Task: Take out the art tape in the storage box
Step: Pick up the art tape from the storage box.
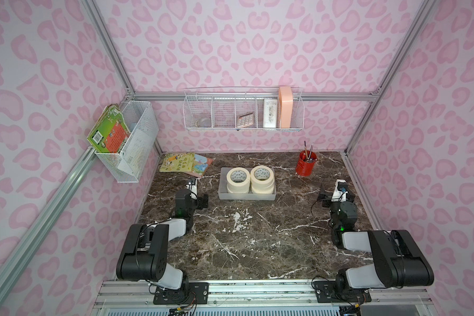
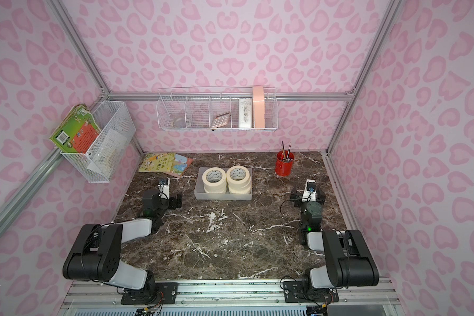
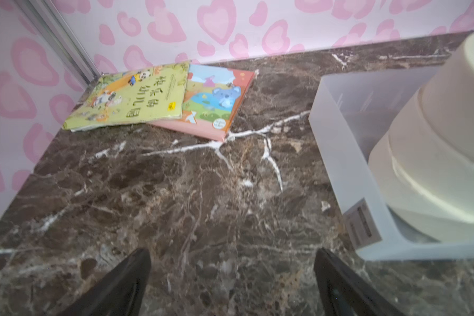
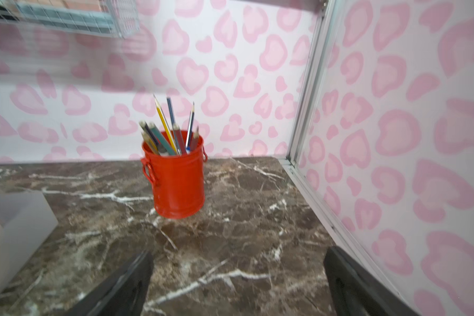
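My left gripper is nearest the stack [image 1: 238,179] far from the clear marble [image 1: 324,176] by the red pencil cup, so I should hand the stack's top roll to my right gripper.
The art tape stands as two side-by-side stacks of cream rolls, left stack [image 1: 238,179] [image 2: 214,179] and right stack [image 1: 262,176] [image 2: 239,177], inside the grey storage box [image 1: 246,196] [image 2: 222,196] at the table's middle back. My left gripper [image 1: 193,188] [image 2: 165,188] hovers left of the box, open, with only bare marble between its fingers [image 3: 231,251]. In the left wrist view the box wall [image 3: 337,131] and a tape stack [image 3: 435,153] lie close by. My right gripper [image 1: 338,190] [image 2: 309,191] [image 4: 238,251] is open and empty, well to the right of the box.
Two picture books [image 1: 185,162] [image 3: 137,95] lie at the back left. A red pencil cup [image 1: 307,164] [image 4: 175,177] stands at the back right. A wire basket [image 1: 244,109] hangs on the back wall, another [image 1: 129,142] on the left wall.
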